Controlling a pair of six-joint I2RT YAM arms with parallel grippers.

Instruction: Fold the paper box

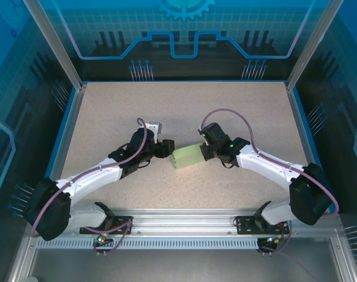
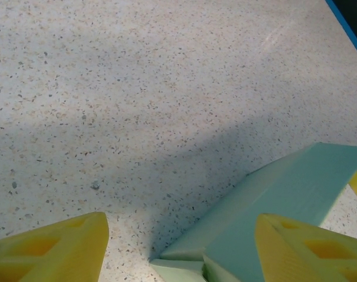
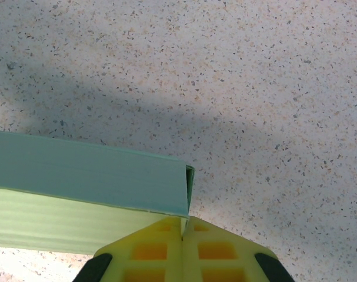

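I should open my right gripper, move it back and put its fingers on either side of the box's end. I can see the end flap ajar, and my right gripper is pinching only the box's corner edge.
The paper box is a pale mint-green, closed oblong box near the middle of the speckled table. My right gripper is at its right end. In the right wrist view the yellow fingers press together on the thin edge at the box's end corner, so my right gripper is shut on it. My left gripper is at the box's left end. In the left wrist view my left gripper is open, its fingertips wide apart. The box's end lies between them, close to the right-hand finger.
The beige speckled tabletop has a blue border and aluminium frame posts at the back corners. A metal rail carrying both arm bases runs along the near edge.
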